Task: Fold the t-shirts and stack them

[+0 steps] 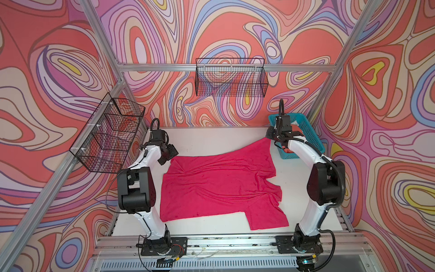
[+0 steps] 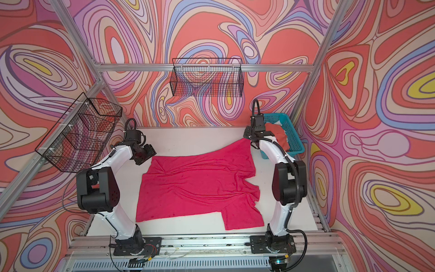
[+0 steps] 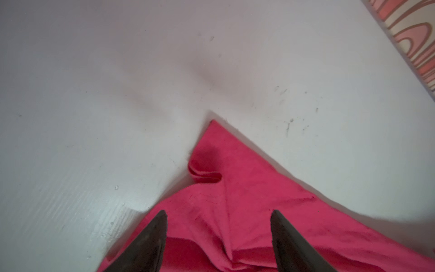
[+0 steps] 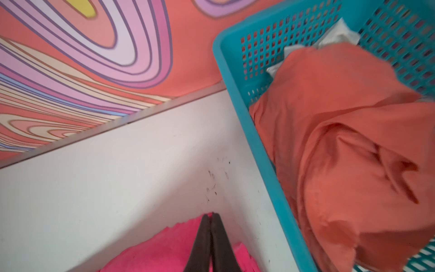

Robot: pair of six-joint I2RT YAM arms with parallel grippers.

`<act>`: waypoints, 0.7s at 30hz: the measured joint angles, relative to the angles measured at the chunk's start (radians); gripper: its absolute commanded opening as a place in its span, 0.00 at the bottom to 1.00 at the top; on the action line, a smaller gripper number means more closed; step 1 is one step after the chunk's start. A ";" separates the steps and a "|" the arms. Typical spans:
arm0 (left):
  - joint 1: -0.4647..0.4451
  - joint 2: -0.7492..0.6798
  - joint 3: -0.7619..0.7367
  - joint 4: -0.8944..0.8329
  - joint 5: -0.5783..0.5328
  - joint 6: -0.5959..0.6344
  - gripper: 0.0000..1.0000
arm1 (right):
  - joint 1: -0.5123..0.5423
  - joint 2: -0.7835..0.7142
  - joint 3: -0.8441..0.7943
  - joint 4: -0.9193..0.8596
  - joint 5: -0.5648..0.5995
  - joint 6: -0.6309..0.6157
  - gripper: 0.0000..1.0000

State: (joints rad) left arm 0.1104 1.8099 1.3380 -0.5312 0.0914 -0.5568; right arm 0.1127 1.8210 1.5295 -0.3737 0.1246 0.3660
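The magenta-pink t-shirt's free far corner (image 3: pixel 214 131) is in line with the open fingers of my left gripper. I keep moving them down until they close on the cloth (image 3: pixel 213 222) below.
The magenta-pink t-shirt (image 1: pixel 221 186) (image 2: pixel 197 188) lies spread and wrinkled on the white table (image 1: pixel 207 139) in both top views. My left gripper (image 3: pixel 217 213) (image 1: pixel 166 160) hovers open over the shirt's far left corner (image 3: pixel 211 141), its fingers apart with only cloth below them. My right gripper (image 4: pixel 211 214) (image 1: pixel 273 140) is shut on the far right corner of that t-shirt (image 4: pixel 164 247), lifted a little off the table beside the basket. The orange-coral t-shirt (image 4: pixel 341 153) (image 2: pixel 280 136) lies crumpled in the teal basket (image 4: pixel 235 77) (image 2: pixel 294 141).
A white cloth (image 4: pixel 341 35) lies under the orange shirt in the basket. Black wire baskets hang on the back wall (image 1: pixel 230 77) and the left frame (image 1: pixel 110 131). Bare table shows behind the shirt, and the patterned wall (image 4: pixel 94 58) closes in at the back.
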 measured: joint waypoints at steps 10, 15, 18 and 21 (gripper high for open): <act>0.001 0.148 0.079 0.068 0.062 0.010 0.69 | 0.000 -0.107 -0.087 -0.005 0.000 0.001 0.00; -0.033 0.222 0.159 0.127 0.096 0.020 0.67 | 0.000 -0.087 -0.089 -0.008 -0.018 -0.003 0.00; -0.075 0.267 0.232 0.124 0.097 0.037 0.66 | 0.000 -0.082 -0.090 -0.014 -0.021 -0.006 0.00; -0.120 0.339 0.347 0.098 0.084 0.048 0.66 | 0.000 -0.082 -0.090 -0.017 -0.021 -0.007 0.00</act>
State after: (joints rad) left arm -0.0093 2.1487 1.6848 -0.4328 0.1753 -0.5087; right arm 0.1127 1.7393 1.4395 -0.3908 0.1036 0.3592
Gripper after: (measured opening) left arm 0.667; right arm 0.048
